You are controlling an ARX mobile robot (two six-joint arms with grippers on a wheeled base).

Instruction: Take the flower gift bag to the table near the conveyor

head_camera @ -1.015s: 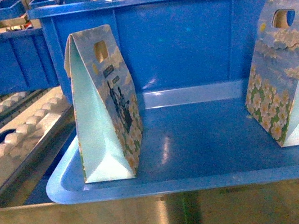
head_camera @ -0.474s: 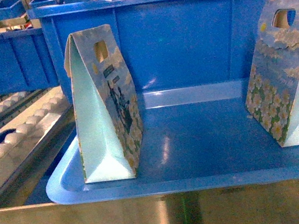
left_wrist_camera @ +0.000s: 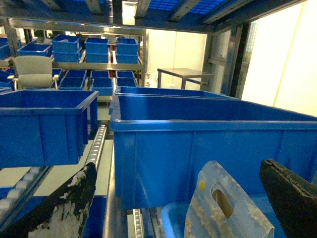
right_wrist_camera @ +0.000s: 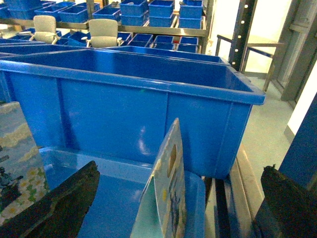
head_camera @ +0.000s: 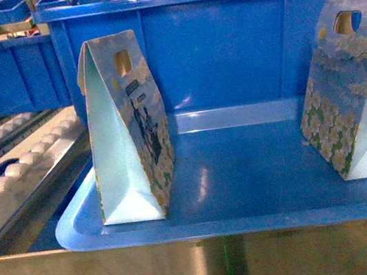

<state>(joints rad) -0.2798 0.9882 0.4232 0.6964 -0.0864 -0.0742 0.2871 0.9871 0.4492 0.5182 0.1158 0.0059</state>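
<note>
I expect the flower gift bag [head_camera: 342,91] to keep its wedge shape when I carry it, because the pale side panel stands straight with sharp edges.
Two flower gift bags stand upright in a shallow blue tray [head_camera: 252,221]. One bag [head_camera: 126,129] is at the tray's left end, the other bag [head_camera: 352,97] at its right end. In the left wrist view my left gripper [left_wrist_camera: 178,171] is open, with the left bag [left_wrist_camera: 225,210] low between its fingers [left_wrist_camera: 59,208], apart from both. My right gripper [right_wrist_camera: 181,171] is open too, and the right bag [right_wrist_camera: 171,193] stands edge-on between its fingers [right_wrist_camera: 287,203], untouched. Conveyor roller tracks [head_camera: 14,171] run along the left. A grey table is in view in the background of both wrist views. Neither gripper shows in the head view.
A deep blue bin [head_camera: 225,47] stands right behind the tray, and another bin [head_camera: 6,75] sits on the left track. A steel rail [head_camera: 190,269] runs along the front. Shelves of blue bins [left_wrist_camera: 99,54] and chairs [right_wrist_camera: 101,32] fill the background.
The bags sit a few pixels further left in the head view, as if the camera drifted slightly. Nothing else differs.
</note>
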